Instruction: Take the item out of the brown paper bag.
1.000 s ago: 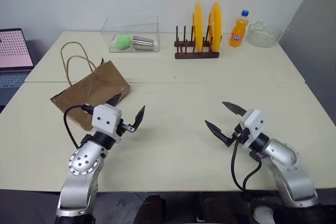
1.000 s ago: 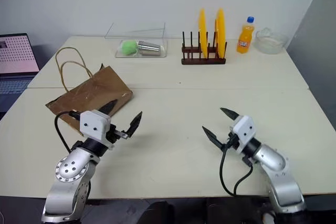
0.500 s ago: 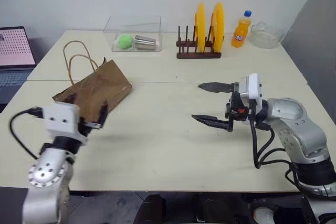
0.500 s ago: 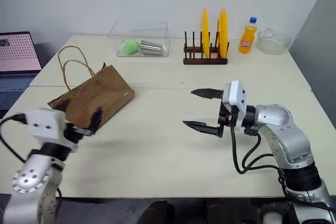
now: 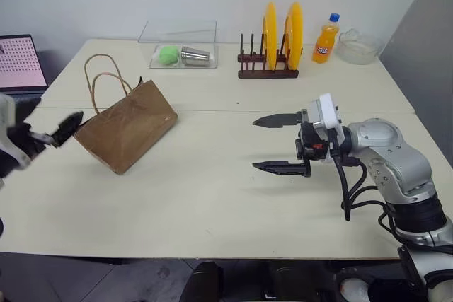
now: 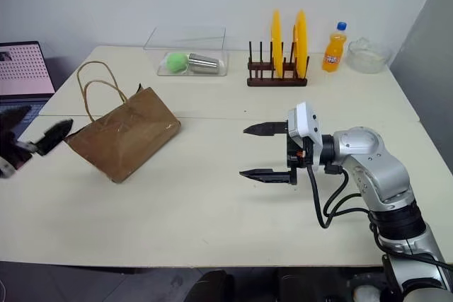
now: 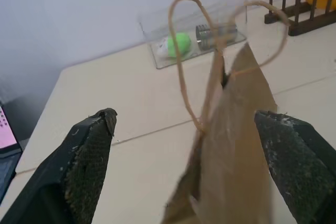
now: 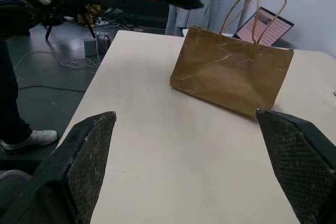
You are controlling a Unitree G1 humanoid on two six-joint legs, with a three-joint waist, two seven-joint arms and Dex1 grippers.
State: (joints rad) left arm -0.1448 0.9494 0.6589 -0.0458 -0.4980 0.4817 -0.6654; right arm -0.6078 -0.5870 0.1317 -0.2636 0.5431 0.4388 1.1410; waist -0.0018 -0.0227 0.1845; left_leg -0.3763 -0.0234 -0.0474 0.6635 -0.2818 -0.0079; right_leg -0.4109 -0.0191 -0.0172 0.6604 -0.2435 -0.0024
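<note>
The brown paper bag [image 5: 129, 128] will hold its shape rather than crumple when I carry it, because the cord handles [image 5: 107, 73] stand up above upright paper sides.
The brown paper bag [image 5: 126, 129] rests on the left half of the table, creased, with its two cord handles [image 5: 106, 79] standing up toward the back. The item is hidden from view. My left gripper [image 6: 39, 124] hovers open off the bag's left end, clear of the paper; in the left wrist view the bag [image 7: 236, 135] stands between its spread fingers [image 7: 92, 145]. My right gripper [image 5: 256, 144] floats above the table's middle, open and empty, and points left at the bag [image 8: 231, 77] from well apart.
Along the back stand a clear box [image 5: 178, 51] with a green ball and a metal cup, a wooden rack with yellow plates [image 5: 267, 51], an orange soda bottle [image 5: 323, 39] and a glass bowl [image 5: 356, 46]. A laptop [image 5: 20, 61] sits far left.
My left arm has swung left and up, from in front of the bag to beside its left end. My right gripper has risen and turned to point left. The bag has stayed put.
</note>
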